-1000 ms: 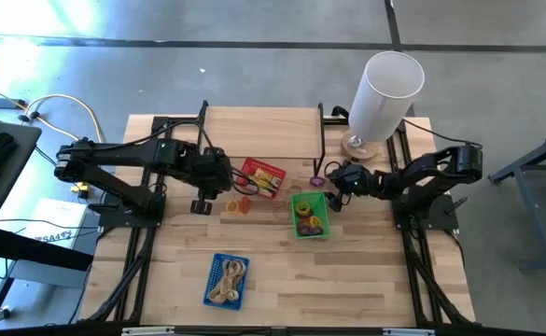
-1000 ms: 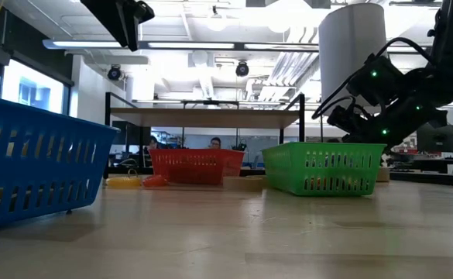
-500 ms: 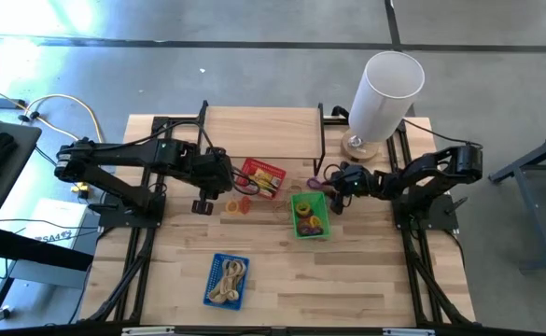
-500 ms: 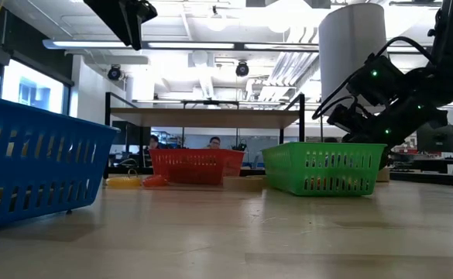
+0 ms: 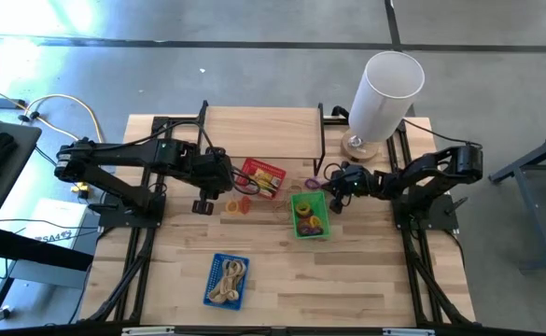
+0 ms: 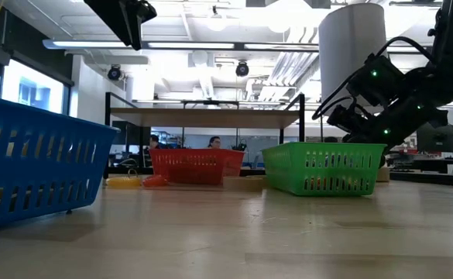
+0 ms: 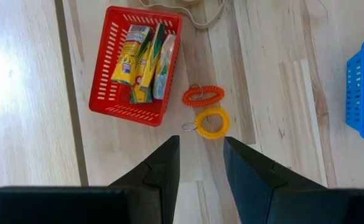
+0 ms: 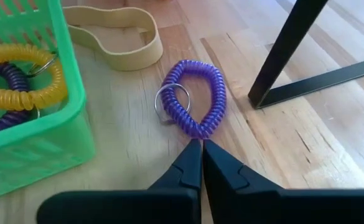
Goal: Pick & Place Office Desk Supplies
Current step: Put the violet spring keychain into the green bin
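Note:
The robot's right gripper has its shut fingers touching only the purple loop's near end [image 8: 198, 131], so it should open them, reach farther over the loop and close across both its sides [image 8: 195, 98].
A purple coil loop [image 8: 194, 99] with a metal key ring lies on the table beside the green basket [image 8: 38, 134], which holds yellow and purple coils. My right gripper [image 8: 201, 146] sits low at the loop's near end, shut on it; the high view shows it [image 5: 329, 189] right of the basket [image 5: 310, 215]. A tan band [image 8: 122, 37] lies flat beyond the loop. My left gripper [image 7: 200, 171] hangs open, high over an orange coil [image 7: 203, 96] and a yellow coil [image 7: 211, 122] next to the red basket [image 7: 101, 93]. My right gripper pinches the purple loop's end nearest to it [image 8: 197, 132] between its two fingertips. The fingers slant down from the table's right side. The loop lies on the table, drawn into a narrow oval that points at the fingertips.
A tall white cylinder [image 5: 385, 93] stands at the far right corner. A black frame leg [image 8: 281, 56] stands close beside the purple loop. A blue basket [image 5: 227, 280] with tan bands sits near the front. The red basket [image 5: 261, 177] holds crayon boxes.
My right gripper has stayed in place and shut its fingers on the purple loop, which has slid a little toward the green basket. My left arm has kept still.

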Robot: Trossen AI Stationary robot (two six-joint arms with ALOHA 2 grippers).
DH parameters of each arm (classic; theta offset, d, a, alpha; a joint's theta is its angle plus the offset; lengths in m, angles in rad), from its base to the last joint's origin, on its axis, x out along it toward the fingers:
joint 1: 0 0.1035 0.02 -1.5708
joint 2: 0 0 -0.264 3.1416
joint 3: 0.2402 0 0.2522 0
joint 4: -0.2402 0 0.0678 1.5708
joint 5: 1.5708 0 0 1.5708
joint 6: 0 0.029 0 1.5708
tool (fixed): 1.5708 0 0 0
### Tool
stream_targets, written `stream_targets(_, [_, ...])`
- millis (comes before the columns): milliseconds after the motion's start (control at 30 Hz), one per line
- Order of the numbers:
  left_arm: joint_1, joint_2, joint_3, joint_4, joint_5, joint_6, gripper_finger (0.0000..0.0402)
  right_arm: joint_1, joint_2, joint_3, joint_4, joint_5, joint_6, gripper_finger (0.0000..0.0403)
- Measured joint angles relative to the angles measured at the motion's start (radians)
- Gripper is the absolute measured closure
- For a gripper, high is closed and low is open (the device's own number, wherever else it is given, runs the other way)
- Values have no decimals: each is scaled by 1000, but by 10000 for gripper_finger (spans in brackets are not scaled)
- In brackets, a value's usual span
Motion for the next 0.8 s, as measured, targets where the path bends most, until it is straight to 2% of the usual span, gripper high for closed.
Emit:
stream_targets(133, [0,0,0,0,0,0,285,36,0,0,-3,67,-1,400])
stream_targets(300, [0,0,0,0,0,4,285,64,0,-1,7,63,4,401])
stream_targets(467, [0,0,0,0,0,15,285,65,0,-2,11,62,115,391])
stream_targets(600, [0,0,0,0,0,15,285,72,0,-2,17,52,125,352])
stream_targets(800, [0,0,0,10,0,16,285,97,-4,-2,29,56,128,266])
